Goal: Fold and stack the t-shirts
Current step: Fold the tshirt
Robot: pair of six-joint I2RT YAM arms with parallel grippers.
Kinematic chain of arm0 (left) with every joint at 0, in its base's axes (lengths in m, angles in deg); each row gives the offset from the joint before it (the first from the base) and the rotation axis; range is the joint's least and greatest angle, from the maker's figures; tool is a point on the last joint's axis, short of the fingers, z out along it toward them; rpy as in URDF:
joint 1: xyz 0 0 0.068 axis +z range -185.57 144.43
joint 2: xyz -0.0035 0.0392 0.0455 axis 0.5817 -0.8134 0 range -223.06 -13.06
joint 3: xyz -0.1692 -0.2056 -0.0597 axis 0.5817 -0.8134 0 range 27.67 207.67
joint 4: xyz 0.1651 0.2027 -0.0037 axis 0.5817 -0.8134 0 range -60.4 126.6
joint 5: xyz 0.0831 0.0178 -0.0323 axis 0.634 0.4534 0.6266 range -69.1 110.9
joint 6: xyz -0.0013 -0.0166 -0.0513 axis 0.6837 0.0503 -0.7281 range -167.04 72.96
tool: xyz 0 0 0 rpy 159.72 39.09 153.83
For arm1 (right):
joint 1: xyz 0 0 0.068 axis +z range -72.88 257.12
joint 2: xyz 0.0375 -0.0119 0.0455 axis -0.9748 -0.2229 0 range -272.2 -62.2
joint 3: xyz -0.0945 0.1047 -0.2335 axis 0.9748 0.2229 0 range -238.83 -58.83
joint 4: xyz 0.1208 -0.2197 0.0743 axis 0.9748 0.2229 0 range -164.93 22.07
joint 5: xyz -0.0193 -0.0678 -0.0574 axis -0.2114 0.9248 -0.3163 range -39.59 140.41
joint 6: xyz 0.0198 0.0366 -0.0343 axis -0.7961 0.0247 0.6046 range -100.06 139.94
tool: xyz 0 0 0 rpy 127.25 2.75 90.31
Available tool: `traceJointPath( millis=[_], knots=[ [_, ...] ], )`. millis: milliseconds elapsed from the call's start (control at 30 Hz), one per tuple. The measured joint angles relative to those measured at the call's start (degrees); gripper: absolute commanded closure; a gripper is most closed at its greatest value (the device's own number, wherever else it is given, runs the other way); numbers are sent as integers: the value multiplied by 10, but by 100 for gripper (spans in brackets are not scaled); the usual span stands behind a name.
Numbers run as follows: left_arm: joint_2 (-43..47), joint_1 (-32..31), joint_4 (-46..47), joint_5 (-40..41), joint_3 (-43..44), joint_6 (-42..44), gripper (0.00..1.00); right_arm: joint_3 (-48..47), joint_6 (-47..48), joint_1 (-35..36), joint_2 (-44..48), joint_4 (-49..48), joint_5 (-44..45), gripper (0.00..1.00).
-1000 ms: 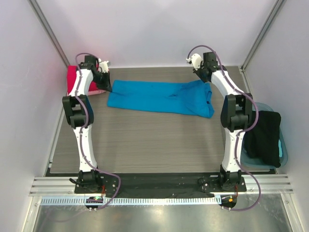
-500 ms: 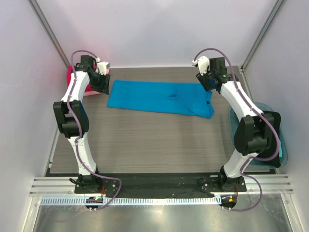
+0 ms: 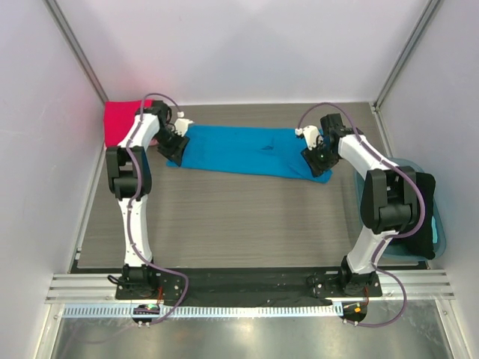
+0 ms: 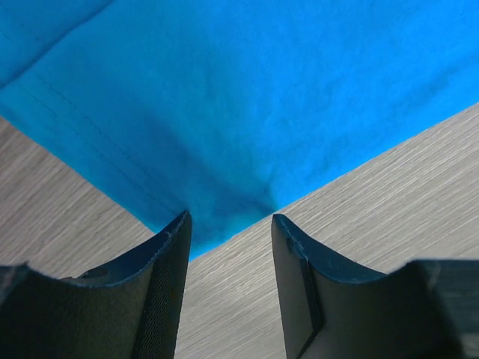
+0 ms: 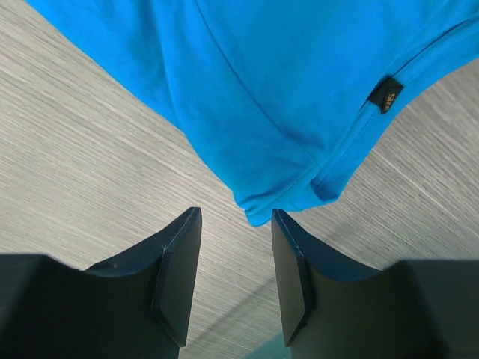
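Note:
The blue t-shirt (image 3: 232,149) lies crossways at the far side of the table. Next, my right gripper pinches its tagged edge (image 5: 386,95) while my left gripper swings the t-shirt's other end closer.
A bright blue t-shirt (image 3: 247,150) lies folded into a long band across the far middle of the table. A crimson red t-shirt (image 3: 120,120) sits folded in the far left corner. My left gripper (image 3: 172,153) hangs over the blue band's near left corner, open, with nothing in it. In the left wrist view that corner of the blue t-shirt (image 4: 224,112) lies just ahead of the left gripper (image 4: 228,224). My right gripper (image 3: 313,161) is open at the near right corner. In the right wrist view the blue t-shirt's tip (image 5: 262,149) reaches just between the right gripper's (image 5: 236,218) fingertips.
A translucent blue tub (image 3: 440,228) stands at the table's right edge with a black cloth (image 3: 412,213) draped in it. The right arm's elbow hangs above that tub. White walls close in the back and both sides of the wood-grain table (image 3: 224,217).
Both grippers have opened and swung from the blue t-shirt's far edge down to its near corners. The shirt's right end has flattened.

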Motion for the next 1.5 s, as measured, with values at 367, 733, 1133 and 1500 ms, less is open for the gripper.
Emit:
traceJointPath(
  millis=[367,733,1133,1500],
  knots=[
    [12,-12,25,13,-29,3,53,-16,26,-29,-71,14,-4,56],
    [54,-13,60,37,-103,3,54,-87,60,-59,-120,62,-22,88],
    [80,-14,66,45,-139,-23,52,-136,130,-130,-131,133,-41,63],
    [259,-51,37,72,-228,61,42,-213,105,-130,-101,161,-133,58]
  ],
)
